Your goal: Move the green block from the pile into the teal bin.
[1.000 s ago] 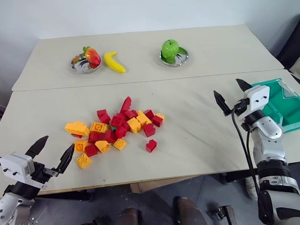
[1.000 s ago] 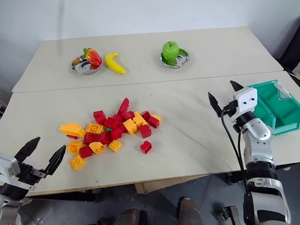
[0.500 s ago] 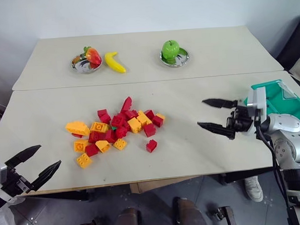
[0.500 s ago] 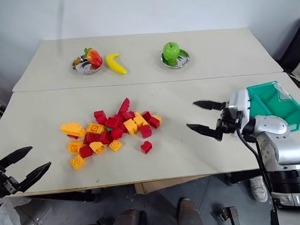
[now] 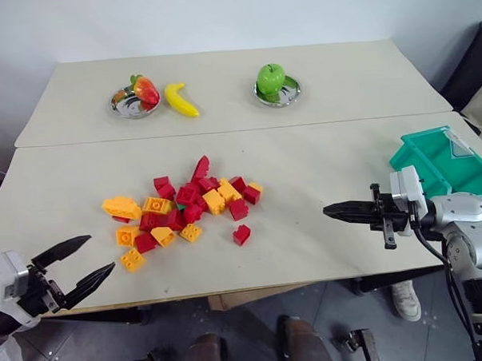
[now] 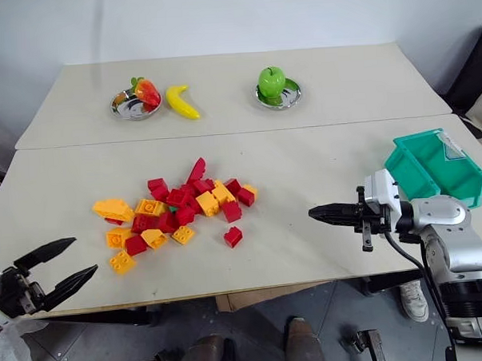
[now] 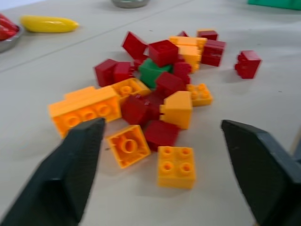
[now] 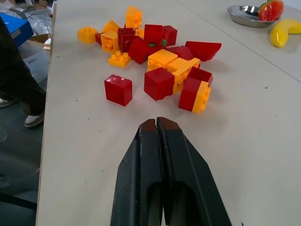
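Next, I push the covering bricks [image 5: 189,192] aside with my left gripper before taking the green block, because red bricks half cover the green block in the pile [image 5: 180,205].
The pile [image 5: 186,211] of red, orange and yellow bricks lies left of centre on the near table. The green block [image 7: 153,70] sits half buried among red bricks in the middle of the pile. The teal bin [image 5: 408,153] stands at the table's right edge. My left gripper [image 5: 100,253] hovers off the front left corner, open and empty, aimed at the pile. My right gripper [image 5: 326,211] is shut on nothing just in front of the bin. It lies level and points left toward the pile, well short of it.
A lone red brick [image 5: 242,234] lies apart on the pile's right side. On the far table stand a green apple [image 5: 271,78] on a metal dish, a banana [image 5: 181,99] and a dish with a strawberry [image 5: 137,97]. Bare tabletop separates the pile from the bin.
My right gripper swung round from pointing away to pointing left, drew back toward me and closed its fingers. My left gripper turned toward the pile and stays open.
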Tool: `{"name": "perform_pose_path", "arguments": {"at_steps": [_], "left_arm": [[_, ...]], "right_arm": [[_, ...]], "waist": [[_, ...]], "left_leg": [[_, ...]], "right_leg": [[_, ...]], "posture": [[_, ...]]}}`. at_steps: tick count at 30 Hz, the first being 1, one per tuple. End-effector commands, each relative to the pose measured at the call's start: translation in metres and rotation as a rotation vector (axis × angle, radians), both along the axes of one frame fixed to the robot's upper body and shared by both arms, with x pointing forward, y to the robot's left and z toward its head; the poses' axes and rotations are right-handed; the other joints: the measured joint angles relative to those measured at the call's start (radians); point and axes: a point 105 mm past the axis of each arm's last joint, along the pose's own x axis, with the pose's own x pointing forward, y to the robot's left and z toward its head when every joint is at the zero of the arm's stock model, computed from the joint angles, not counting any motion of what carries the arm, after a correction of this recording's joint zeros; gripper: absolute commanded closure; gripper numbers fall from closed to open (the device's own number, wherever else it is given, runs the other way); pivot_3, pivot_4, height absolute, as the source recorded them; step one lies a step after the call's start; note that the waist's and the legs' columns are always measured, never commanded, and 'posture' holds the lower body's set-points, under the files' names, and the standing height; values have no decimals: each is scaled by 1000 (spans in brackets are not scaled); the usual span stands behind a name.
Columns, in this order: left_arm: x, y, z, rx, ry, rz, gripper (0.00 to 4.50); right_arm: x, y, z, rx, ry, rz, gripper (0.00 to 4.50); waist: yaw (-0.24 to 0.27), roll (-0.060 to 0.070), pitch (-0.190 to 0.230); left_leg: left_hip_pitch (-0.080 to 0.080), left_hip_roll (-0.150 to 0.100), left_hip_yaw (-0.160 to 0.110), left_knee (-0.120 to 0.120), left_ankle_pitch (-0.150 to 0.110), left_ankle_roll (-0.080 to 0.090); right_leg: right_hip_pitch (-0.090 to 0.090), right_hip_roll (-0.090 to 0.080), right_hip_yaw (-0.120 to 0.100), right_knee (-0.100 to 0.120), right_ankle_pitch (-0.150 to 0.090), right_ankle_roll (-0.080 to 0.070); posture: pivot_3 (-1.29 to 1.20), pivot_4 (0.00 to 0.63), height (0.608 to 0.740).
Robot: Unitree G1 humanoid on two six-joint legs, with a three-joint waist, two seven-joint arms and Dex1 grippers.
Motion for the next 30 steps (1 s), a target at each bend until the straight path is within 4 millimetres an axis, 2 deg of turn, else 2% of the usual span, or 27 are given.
{"name": "perform_pose_path", "arguments": {"at_steps": [1, 5, 6, 9, 17, 21, 26, 28, 30], "left_arm": [[-3, 0, 1, 13, -12, -4, 2011], [-4, -4, -2, 9, 7, -29, 3232], [-3, -5, -2, 5, 9, -38, 3592], [-1, -12, -2, -10, 13, -70, 4486], [12, -52, 3, -18, -2, -245, 4500], [38, -89, -4, -45, 0, -359, 4500], [88, -138, -17, -93, 39, -433, 4500], [116, -148, -25, -76, 130, -384, 4500], [132, -153, -21, -71, 142, -363, 4500]], "right_arm": [[0, -1, 5, 17, -39, -20, 4500], [1, -3, 5, 51, -29, -47, 4500], [1, -6, 5, 71, 22, -67, 4500], [1, -12, 3, 72, 65, -91, 3900], [-3, -15, 10, 74, -8, -104, 1231], [-3, -14, 15, 95, -25, -113, 22], [-1, -4, 20, 127, -57, -116, 22], [-1, 0, 23, 137, -70, -116, 22], [-1, 2, 25, 144, -75, -117, 22]], "waist": [[0, 0, 0], [1, 0, 0], [1, 0, 0], [2, 0, 0], [7, 0, 0], [21, 1, 0], [30, 1, -1], [30, 1, -1], [30, 1, -1]], "left_leg": [[0, 0, 0, 0, 0, 0], [0, 0, 0, 0, 0, 0], [0, 0, 0, 0, 0, 0], [0, 0, 0, 0, 0, 0], [0, 0, 0, 1, 0, 0], [0, -1, 0, 1, 0, 0], [-2, -3, 0, 10, 0, 0], [-2, -3, 0, 11, 0, 0], [-2, -3, 0, 12, 0, 0]], "right_leg": [[0, 0, 0, 0, 0, 0], [0, 0, 0, 0, 0, 0], [0, 0, 0, 0, 0, 0], [0, 0, 0, 0, 0, 0], [0, 0, 0, 0, 0, 0], [0, 0, 0, 2, 0, 0], [1, 1, -2, 7, 1, 0], [1, 0, -2, 8, 1, 0], [1, 1, -2, 9, 1, 0]], "posture": [[0, 150, 740], [0, 150, 740], [0, 150, 740], [0, 150, 740], [0, 150, 740], [0, 150, 740], [0, 150, 740], [0, 150, 740], [0, 150, 740]]}}
